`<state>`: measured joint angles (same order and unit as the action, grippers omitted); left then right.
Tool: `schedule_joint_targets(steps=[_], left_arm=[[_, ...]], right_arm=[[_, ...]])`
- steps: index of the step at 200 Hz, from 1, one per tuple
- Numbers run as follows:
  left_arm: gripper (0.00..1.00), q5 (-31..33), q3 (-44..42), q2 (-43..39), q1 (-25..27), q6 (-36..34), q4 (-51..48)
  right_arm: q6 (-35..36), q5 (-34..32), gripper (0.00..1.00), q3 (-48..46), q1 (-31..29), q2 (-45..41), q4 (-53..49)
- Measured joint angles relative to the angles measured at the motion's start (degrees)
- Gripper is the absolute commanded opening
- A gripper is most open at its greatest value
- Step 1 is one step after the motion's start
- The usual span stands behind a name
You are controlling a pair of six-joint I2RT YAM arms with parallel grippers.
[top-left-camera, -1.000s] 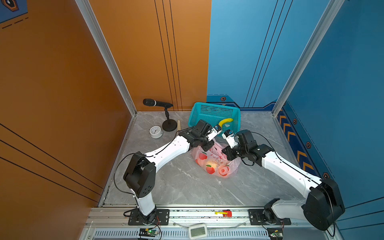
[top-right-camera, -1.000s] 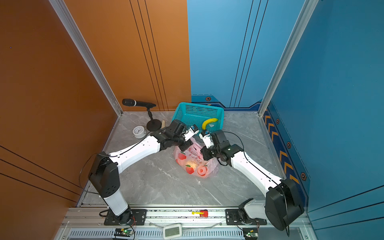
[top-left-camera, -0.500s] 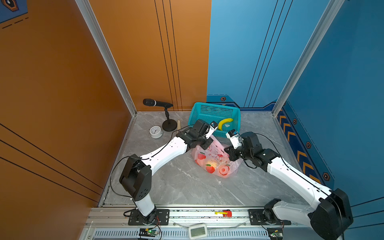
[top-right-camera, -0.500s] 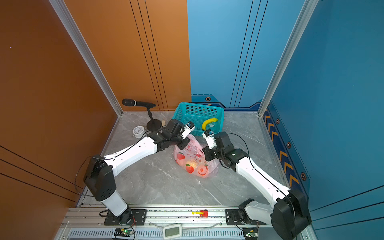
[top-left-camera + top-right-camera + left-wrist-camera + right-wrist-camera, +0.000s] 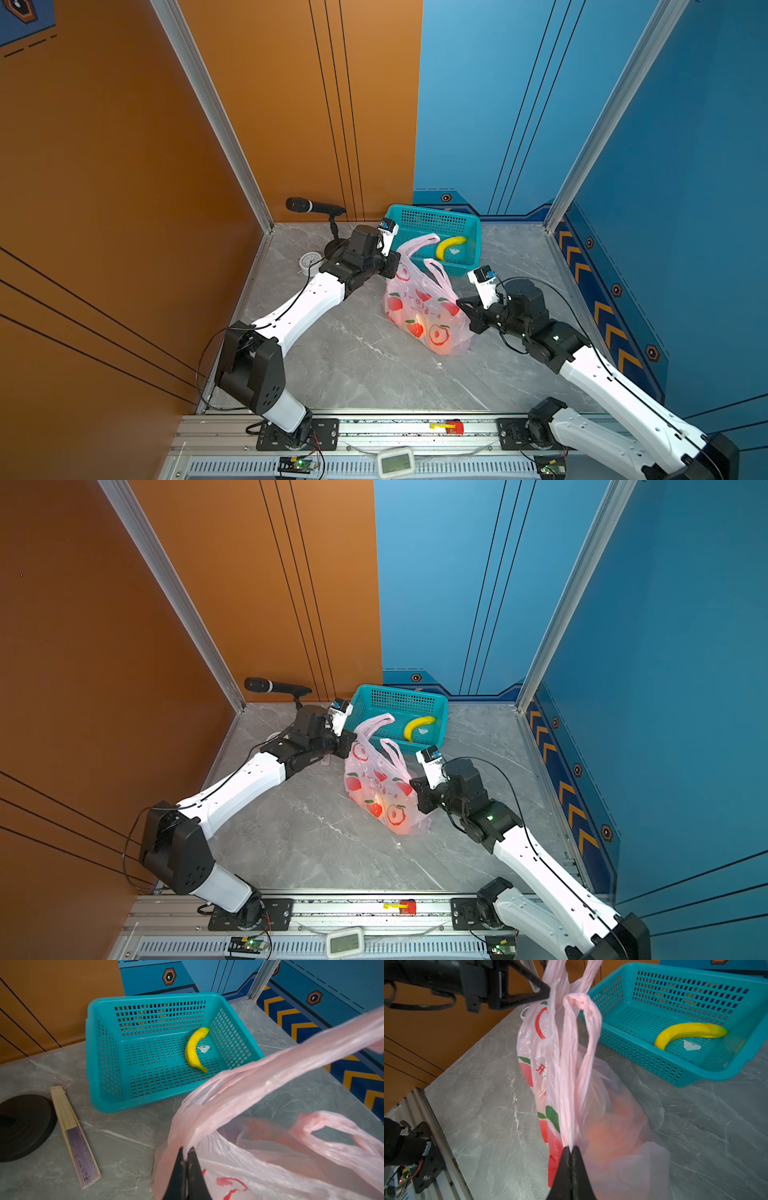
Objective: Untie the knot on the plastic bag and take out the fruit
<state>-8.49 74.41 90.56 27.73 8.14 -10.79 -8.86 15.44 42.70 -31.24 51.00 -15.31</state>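
Observation:
The robot's right gripper should first open, go in at the bag's opening (image 5: 422,270) and spread the bag's rim wide, because the gathered plastic (image 5: 429,299) under the loops covers the fruit.
The pale-pink plastic bag (image 5: 419,305) (image 5: 376,787) stands on the grey table, with red printed fruit on its side. Its two handles rise as separate loops (image 5: 417,242) (image 5: 436,270); one has a crumpled bunch at its top (image 5: 577,1000). No knot joining them is in view. The fruit shows only as an orange glow through the plastic (image 5: 420,322) (image 5: 612,1126). My left gripper (image 5: 395,266) (image 5: 187,1151) is shut on the bag's rim at the foot of one loop. My right gripper (image 5: 461,303) (image 5: 571,1148) is shut on the foot of the other loop.
Behind the bag stands a teal mesh basket (image 5: 432,210) (image 5: 145,996) holding a yellow banana (image 5: 451,245) (image 5: 194,1049) and a paper scrap. At back left are a microphone (image 5: 311,205) on its black stand base (image 5: 25,1126), a round dial (image 5: 309,262) and a folded fan (image 5: 74,1136).
The left gripper has closed on the bag's rim. Both grippers have drawn apart, the right one moving right and toward the front, and the bag's mouth now stands stretched between them.

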Motion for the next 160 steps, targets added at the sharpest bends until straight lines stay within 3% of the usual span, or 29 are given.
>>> schedule_joint_targets(steps=[53, 74, 105, 160], left_arm=[[0.0, -4.9, 5.4, 4.9, -0.3, 4.0, 0.7], [0.0, -6.0, 6.6, 5.4, -0.3, 4.9, 0.6], [0.09, -4.6, 6.3, 5.3, -1.1, 6.5, 1.6], [0.27, -1.7, 1.0, -0.6, -0.8, 9.6, 2.8]], right_arm=[[0.6, 2.9, 0.0, -6.9, -6.8, -8.5, 4.4], [1.6, 2.4, 0.09, -9.0, -11.8, -8.1, 5.6], [3.3, 1.0, 0.28, -9.8, -18.7, -6.0, 4.1], [2.5, -4.6, 0.38, -9.8, -17.9, -9.0, 4.6]])
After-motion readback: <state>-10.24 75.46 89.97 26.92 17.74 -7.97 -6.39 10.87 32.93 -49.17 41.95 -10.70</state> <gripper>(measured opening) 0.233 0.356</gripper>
